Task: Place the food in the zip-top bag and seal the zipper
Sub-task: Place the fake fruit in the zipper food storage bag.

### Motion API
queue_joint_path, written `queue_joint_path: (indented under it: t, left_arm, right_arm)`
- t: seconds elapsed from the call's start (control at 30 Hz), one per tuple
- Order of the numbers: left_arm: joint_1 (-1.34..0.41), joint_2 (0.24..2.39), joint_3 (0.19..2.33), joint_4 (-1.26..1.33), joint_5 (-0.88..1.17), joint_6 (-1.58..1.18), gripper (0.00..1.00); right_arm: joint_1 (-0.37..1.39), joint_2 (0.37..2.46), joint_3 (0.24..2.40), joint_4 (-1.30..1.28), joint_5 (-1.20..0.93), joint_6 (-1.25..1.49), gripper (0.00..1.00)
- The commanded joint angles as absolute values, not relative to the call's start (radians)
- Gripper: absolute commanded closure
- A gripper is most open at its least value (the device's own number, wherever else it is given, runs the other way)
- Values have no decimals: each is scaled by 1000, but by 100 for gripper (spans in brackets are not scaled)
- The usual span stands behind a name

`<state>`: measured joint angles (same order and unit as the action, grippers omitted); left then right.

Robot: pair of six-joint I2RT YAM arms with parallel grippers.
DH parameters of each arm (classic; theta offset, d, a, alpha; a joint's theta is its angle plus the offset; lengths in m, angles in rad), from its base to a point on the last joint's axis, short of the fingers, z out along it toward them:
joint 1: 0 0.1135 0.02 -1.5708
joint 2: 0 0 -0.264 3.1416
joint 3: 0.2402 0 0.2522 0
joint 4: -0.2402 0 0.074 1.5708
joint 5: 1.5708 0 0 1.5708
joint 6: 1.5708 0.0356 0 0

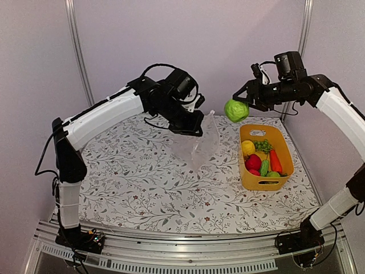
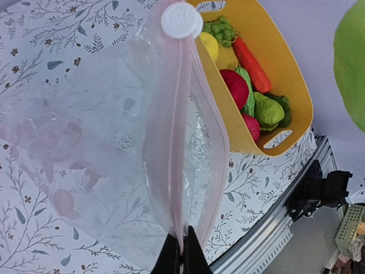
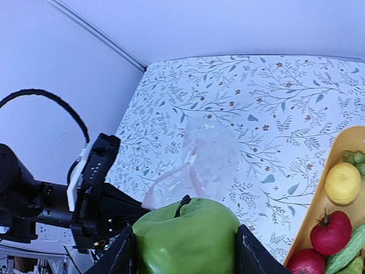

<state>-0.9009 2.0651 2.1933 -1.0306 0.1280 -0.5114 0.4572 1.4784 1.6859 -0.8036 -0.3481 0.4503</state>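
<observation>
The bag's opening hangs narrow from the robot's left gripper alone, so the right gripper should drop the green apple in first, then grab the opening's loose edge and hold it while the left gripper lets go and takes a new grip.
The clear zip-top bag hangs in mid-table, held up by my left gripper, which is shut on its mouth edge. The bag's mouth gapes open, its pink zipper strip running up to a white slider. My right gripper is shut on a green apple, high in the air right of the bag. The apple fills the bottom centre of the right wrist view, with the bag above it. The remaining food lies in the yellow basket: lemon, red balls, carrot, grapes, cucumber.
The basket stands at the right of the floral tablecloth. The table's metal front rail runs along the near edge. Grey walls close the back and sides.
</observation>
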Motion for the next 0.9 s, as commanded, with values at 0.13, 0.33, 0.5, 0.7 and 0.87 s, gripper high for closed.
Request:
queue_joint_path:
  t: [0.13, 0.33, 0.5, 0.7, 0.87]
  left_arm:
    - [-864, 2061, 2278, -948, 220, -578, 100]
    - [-852, 2016, 2273, -902, 265, -623, 100]
    - [-827, 1978, 2203, -874, 281, -663, 100]
    - [-785, 1908, 2012, -775, 326, -730, 100]
    - [-771, 1891, 1939, -747, 344, -741, 100]
  right_arm:
    - [591, 1508, 1698, -626, -451, 610, 66]
    - [649, 1547, 1681, -572, -377, 599, 67]
    - [690, 1550, 1586, -554, -253, 555, 67]
    - [724, 1549, 1433, -502, -166, 535, 68]
    - [740, 1604, 1453, -514, -116, 537, 50]
